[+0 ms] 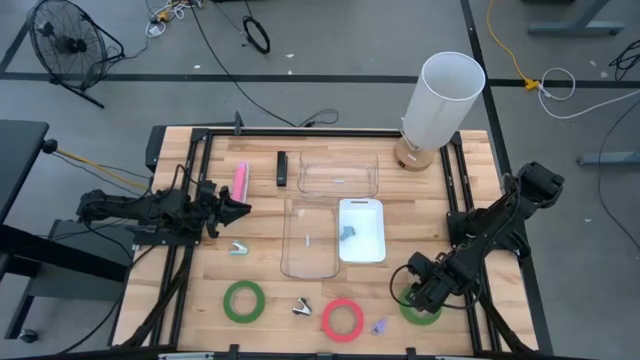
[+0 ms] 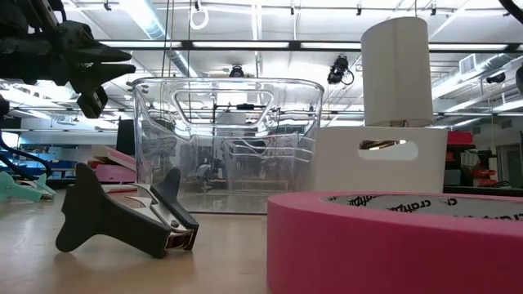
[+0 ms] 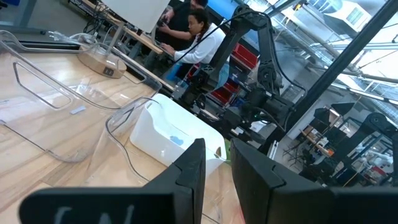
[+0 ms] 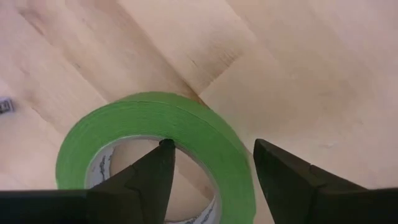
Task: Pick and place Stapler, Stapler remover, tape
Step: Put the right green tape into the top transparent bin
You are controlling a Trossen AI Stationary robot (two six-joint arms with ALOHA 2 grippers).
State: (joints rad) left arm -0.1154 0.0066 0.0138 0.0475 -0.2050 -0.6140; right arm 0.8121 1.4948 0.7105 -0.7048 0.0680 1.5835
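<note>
I should close my right gripper on the green tape's side (image 4: 208,138) next, before I lift the tape, because my right gripper's fingers are still open, with one inside the ring and one outside it.
A green tape ring (image 1: 424,310) lies flat at the table's near right, also in the right wrist view (image 4: 186,124). My right gripper (image 1: 413,292) is open, low over it. One finger (image 4: 158,168) is inside the ring's hole and the other (image 4: 280,171) is outside its wall. A red-pink tape ring (image 1: 342,318) and a second green ring (image 1: 244,300) lie flat near the front edge. A pink stapler (image 1: 240,180) and a black stapler (image 1: 282,168) lie at the far left. Staple removers (image 1: 240,248) (image 1: 302,307) lie on the wood. My left gripper (image 1: 238,207) is open and empty, raised at the left. My right gripper's fingers point down and slant over the green ring's wall (image 4: 230,149), one inside the hollow and one outside. I cannot tell whether either finger touches the ring. The ring lies flat on the table.
Two clear bins (image 1: 338,172) (image 1: 310,238) and a white bin (image 1: 361,230) holding a small bluish thing stand mid-table. A tall white cylinder (image 1: 440,100) stands at the far right. A small purple remover (image 1: 378,325) lies by the red-pink ring. People sit in the room behind.
</note>
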